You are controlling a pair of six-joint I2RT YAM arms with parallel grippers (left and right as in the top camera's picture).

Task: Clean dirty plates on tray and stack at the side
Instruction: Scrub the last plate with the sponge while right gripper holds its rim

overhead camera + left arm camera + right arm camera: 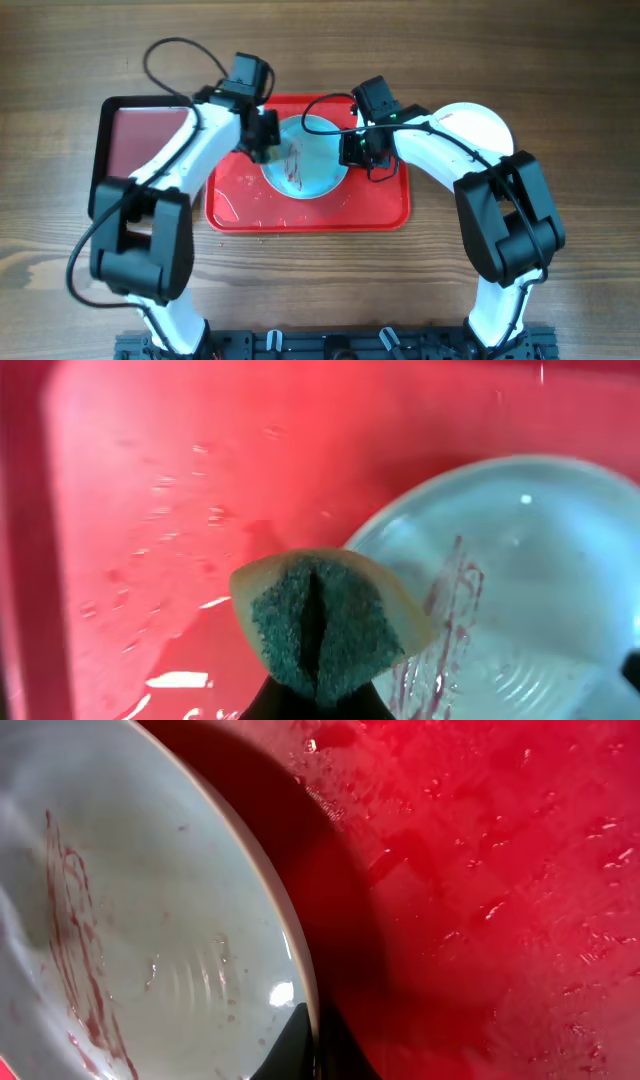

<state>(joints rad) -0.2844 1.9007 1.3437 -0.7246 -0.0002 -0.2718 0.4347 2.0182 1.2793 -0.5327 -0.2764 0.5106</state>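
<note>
The sponge in my left gripper hangs over the plate's rim (265, 171), short of the dark red smears (293, 166), so next I move it back in and scrub across them.
A pale mint-blue plate (308, 165) with dark red smears lies on the bright red tray (380, 205). My left gripper (262, 148) is shut on a green and yellow sponge (320, 622) and holds it at the plate's left rim (530, 560). My right gripper (355, 150) is shut on the plate's right rim; in the right wrist view its fingers (315, 1045) pinch the edge of the plate (150, 920), which is tilted up off the tray (500, 870). A white plate (478, 122) lies on the table to the right, partly behind my right arm. A third plate is not in view.
A smaller black-rimmed maroon tray (140, 135) sits to the left of the red tray, under my left arm. Water drops and streaks lie on the red tray's floor (150, 490). Bare wooden table (320, 290) lies in front.
</note>
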